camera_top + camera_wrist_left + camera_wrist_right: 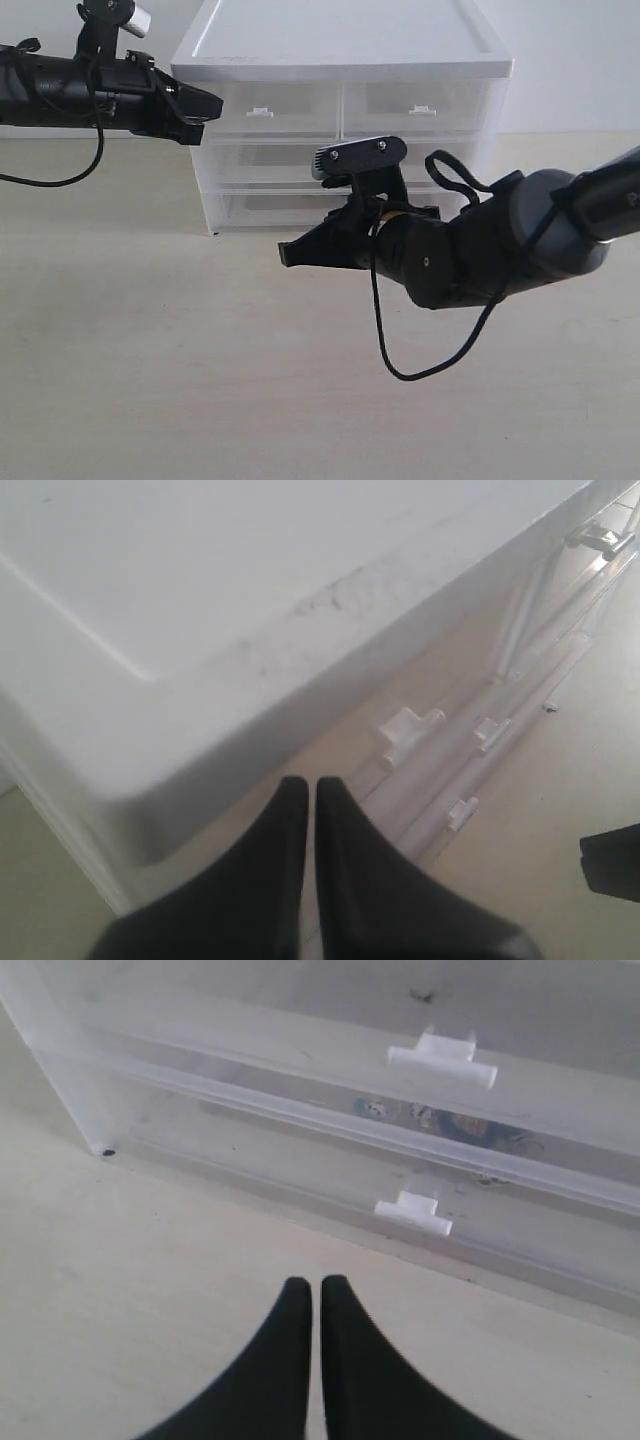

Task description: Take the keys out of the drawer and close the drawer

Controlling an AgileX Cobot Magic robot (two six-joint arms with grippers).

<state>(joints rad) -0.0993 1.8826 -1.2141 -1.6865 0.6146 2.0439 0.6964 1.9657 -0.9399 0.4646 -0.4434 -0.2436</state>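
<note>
The robot's right gripper is closed and crooked to the lowest drawer's front (300, 1185), so it should open and line up squarely with the white tab handle (414, 1214).
The white cabinet (340, 40) stands at the back of the table. Its lowest full-width drawer (255, 208) is pushed in; the small white tab handle (413, 1212) shows in the right wrist view. The keys are not clearly visible; only faint blurred bluish shapes (440, 1120) show through the translucent fronts above that handle. My right gripper (285, 257) (320, 1282) hovers low over the table just in front of the lowest drawer, shut and empty. My left gripper (212, 103) (312, 780) hangs by the cabinet's upper left corner, shut and empty.
The alike wide drawer one tier higher has its own tab handle (440, 1060). Two half-width top drawers (262, 108) sit above it, both closed. The right arm's black cable (400, 350) loops down toward the beige tabletop (150, 350).
</note>
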